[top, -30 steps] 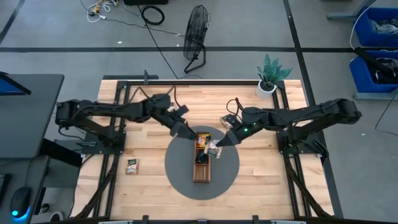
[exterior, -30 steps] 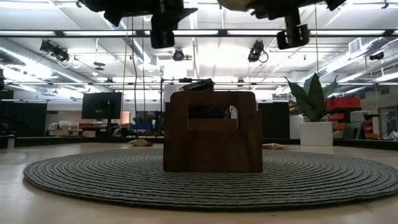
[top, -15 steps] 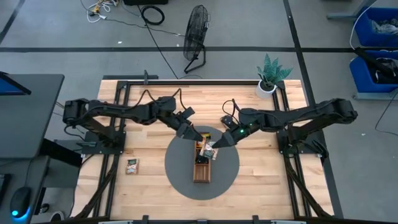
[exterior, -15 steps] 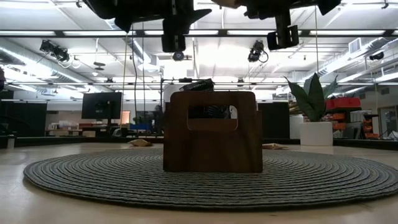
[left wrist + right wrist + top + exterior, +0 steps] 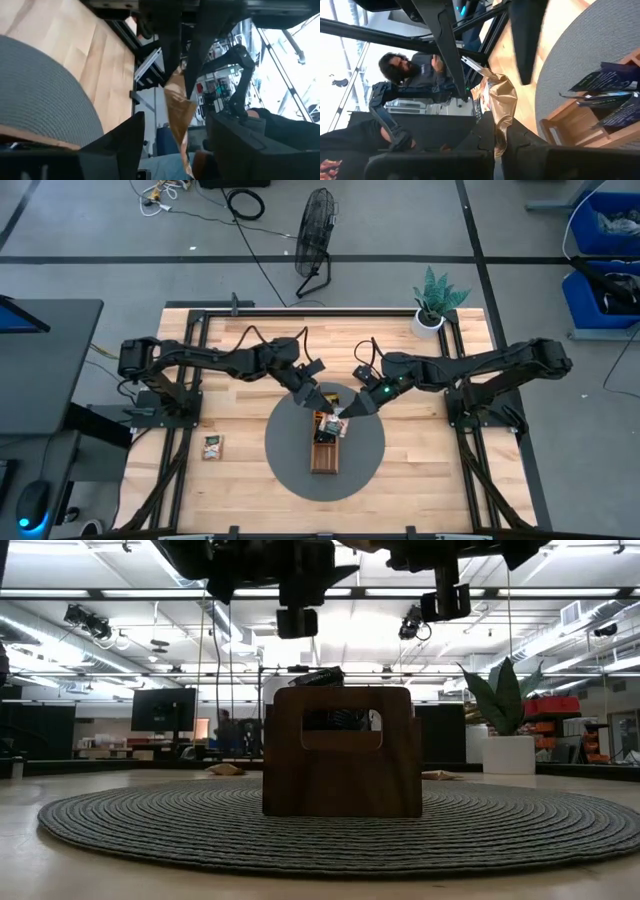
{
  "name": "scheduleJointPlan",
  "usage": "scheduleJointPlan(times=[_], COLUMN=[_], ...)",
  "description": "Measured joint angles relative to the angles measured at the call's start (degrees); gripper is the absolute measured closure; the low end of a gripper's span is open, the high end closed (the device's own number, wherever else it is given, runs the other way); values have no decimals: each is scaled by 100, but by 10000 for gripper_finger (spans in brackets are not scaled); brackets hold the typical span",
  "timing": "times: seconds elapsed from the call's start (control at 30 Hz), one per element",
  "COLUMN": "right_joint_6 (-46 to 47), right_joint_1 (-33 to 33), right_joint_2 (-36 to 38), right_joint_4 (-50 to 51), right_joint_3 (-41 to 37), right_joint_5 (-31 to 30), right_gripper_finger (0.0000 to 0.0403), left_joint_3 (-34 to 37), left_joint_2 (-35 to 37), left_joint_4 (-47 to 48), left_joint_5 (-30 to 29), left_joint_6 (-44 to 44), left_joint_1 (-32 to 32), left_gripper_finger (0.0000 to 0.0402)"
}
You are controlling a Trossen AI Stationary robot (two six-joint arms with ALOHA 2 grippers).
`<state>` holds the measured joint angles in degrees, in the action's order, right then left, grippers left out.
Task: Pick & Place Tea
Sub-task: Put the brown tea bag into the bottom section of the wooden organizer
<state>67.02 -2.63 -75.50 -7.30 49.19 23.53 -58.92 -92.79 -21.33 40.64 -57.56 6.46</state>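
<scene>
My right gripper needs to regrip the tan sachet (image 5: 501, 100) because it sits bent and crooked there, so my left gripper should hold its loose end (image 5: 182, 135) meanwhile.
My right gripper (image 5: 501, 132) is shut on a pale tan tea sachet (image 5: 494, 100) above the far end of the long wooden tray (image 5: 324, 452). The tray rests on a round grey mat (image 5: 290, 460). My left gripper (image 5: 175, 120) is open just left of the right one. Its two fingers (image 5: 122, 142) stand on either side of the sachet's (image 5: 177, 107) free end without touching it. Dark blue-teal sachets (image 5: 606, 92) stand in the tray's compartments. In the low view the tray's end wall (image 5: 342, 752) and the undersides of both arms show. My right gripper pinches the tan sachet by one end (image 5: 496, 125) between its two fingers, coming from the table's right and slanting down. The sachet is lifted clear over the tray, and its free end (image 5: 487, 80) sticks out toward my left gripper.
One more sachet (image 5: 212, 446) lies flat on the wood near the table's left edge. A potted plant (image 5: 432, 302) stands at the far right corner. Metal frame rails run along both sides. A person (image 5: 405, 70) shows in the room beyond the table.
My left gripper has moved toward the table's right and a little nearer, closing in on the right gripper until its open fingers straddle the held sachet. My right gripper has kept its hold and shifted slightly toward the left.
</scene>
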Motion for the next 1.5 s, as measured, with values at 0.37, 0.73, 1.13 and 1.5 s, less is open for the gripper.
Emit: scheduleJointPlan(times=[0.37,0.73,1.13,1.5], right_joint_6=[-205,-352,-1059,-2050], right_joint_1=[0,-22,-409,-1046], right_joint_2=[0,59,1048,1401], right_joint_4=[-12,-49,569,264], right_joint_3=[0,0,-2,-2], right_joint_5=[74,184,-1326,-4299], right_gripper_finger=[401,384,268,247], left_joint_3=[0,-1,4,8], left_joint_2=[13,16,846,1604], left_joint_4=[-107,-150,-89,-135], left_joint_5=[169,418,-100,-1812], left_joint_6=[143,141,425,999], left_joint_1=[48,78,453,1110], left_gripper_finger=[319,399,400,401])
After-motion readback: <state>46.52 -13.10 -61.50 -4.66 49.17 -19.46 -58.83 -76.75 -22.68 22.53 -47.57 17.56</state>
